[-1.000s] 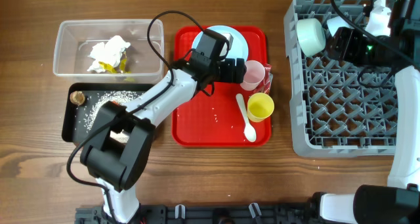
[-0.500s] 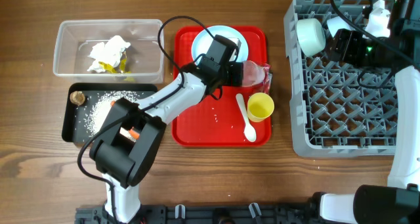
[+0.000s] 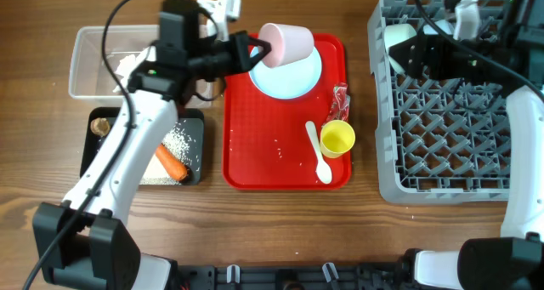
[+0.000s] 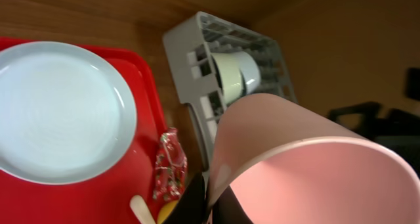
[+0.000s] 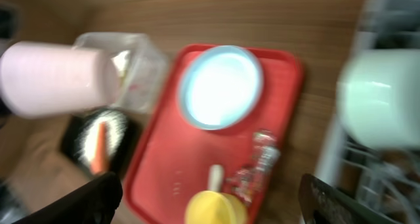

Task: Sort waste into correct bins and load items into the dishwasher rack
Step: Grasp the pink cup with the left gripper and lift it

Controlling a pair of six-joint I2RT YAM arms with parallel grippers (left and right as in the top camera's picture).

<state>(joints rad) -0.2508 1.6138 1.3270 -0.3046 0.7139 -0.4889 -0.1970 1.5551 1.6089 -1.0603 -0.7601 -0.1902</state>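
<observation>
The pink cup [image 3: 274,36] is held by its rim in my left gripper, far from the dishwasher rack, so my right gripper should grab the cup's base [image 3: 307,43] and load the cup.
My left gripper [image 3: 256,51] is shut on the rim of the small pink cup [image 3: 287,44], which hangs tipped on its side above the pale blue plate [image 3: 289,79] on the red tray [image 3: 255,154]. In the left wrist view one finger [image 4: 197,201] presses the cup [image 4: 308,165] wall. A yellow cup [image 3: 337,139], white spoon [image 3: 320,156] and red wrapper [image 3: 341,99] lie on the tray. My right gripper [image 5: 207,191] stands open over the dishwasher rack [image 3: 450,120], beside a pale bowl [image 5: 384,96]. Nothing is between its fingers.
The clear tub [image 3: 93,86] at the back left holds white tissue [image 3: 126,65], partly hidden by my left arm. In front of it the black tray [image 3: 194,150] holds a carrot [image 3: 172,162], rice [image 3: 176,140] and a brown lump [image 3: 100,126].
My left gripper shut on the pink cup and lifted it off the tray, up and to the left. The left arm swung away and uncovered the carrot. The right gripper shifted slightly left.
</observation>
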